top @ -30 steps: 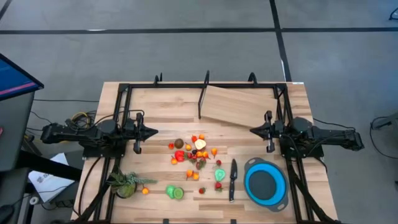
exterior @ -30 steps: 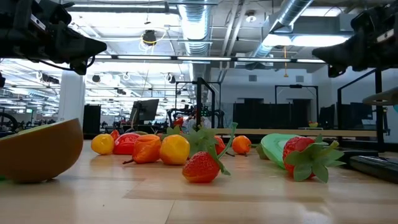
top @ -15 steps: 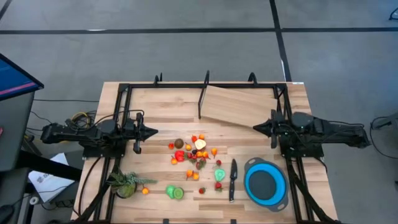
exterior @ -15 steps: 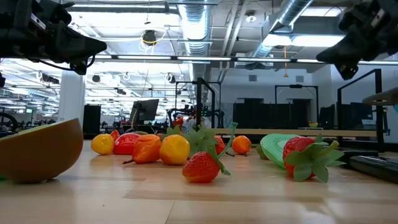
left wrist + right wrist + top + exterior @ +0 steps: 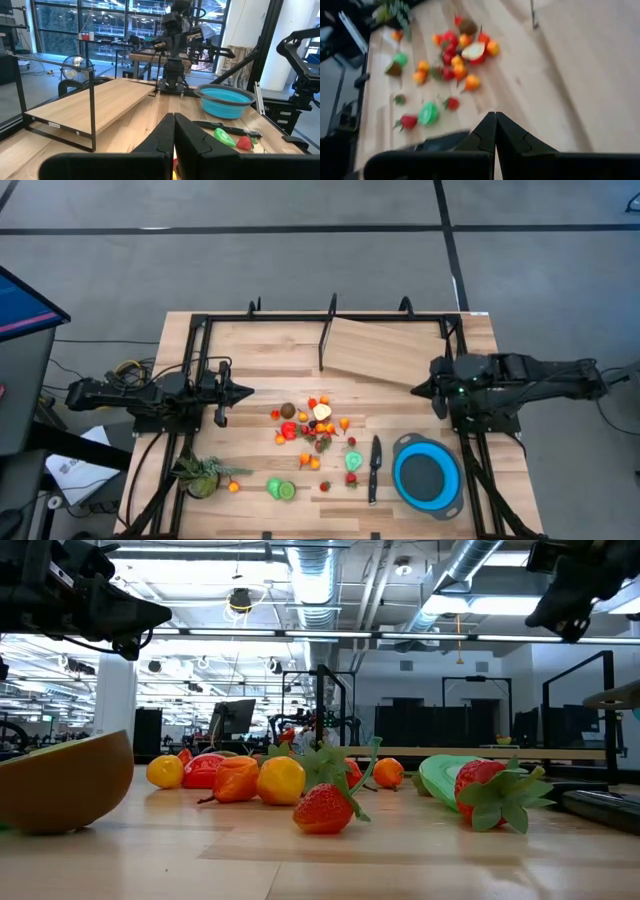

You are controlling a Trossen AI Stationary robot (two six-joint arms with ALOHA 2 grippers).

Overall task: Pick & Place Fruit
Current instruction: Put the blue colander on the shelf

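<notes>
I keep moving toward the blue bowl's rim [image 5: 447, 448] that faces my right gripper, as it lies clear of the knife, until my fingers straddle that rim.
The fruit [image 5: 310, 423] lies as a loose cluster of small red, orange, yellow, green and brown toy pieces on the wooden table's middle, with a few more near the front edge [image 5: 281, 489]. The right wrist view looks down on the fruit [image 5: 457, 55]; the low view shows it close up [image 5: 325, 808]. My left gripper [image 5: 246, 392] is shut and level, left of the cluster, holding nothing. My right gripper [image 5: 417, 390] is shut, raised high and tipped down toward the table, right of the cluster. A blue bowl [image 5: 398, 478] stands at the front right.
A black-handled knife [image 5: 375, 468] lies between the fruit and the bowl. A spiky green plant [image 5: 203, 476] stands front left. A raised wooden board [image 5: 385, 350] on a black frame fills the far right. Black rails [image 5: 200, 330] run along the table's sides.
My right gripper has risen only slightly, tipped its fingers downward toward the fruit and rolled about its own axis, staying shut. The fruit lies where it was.
</notes>
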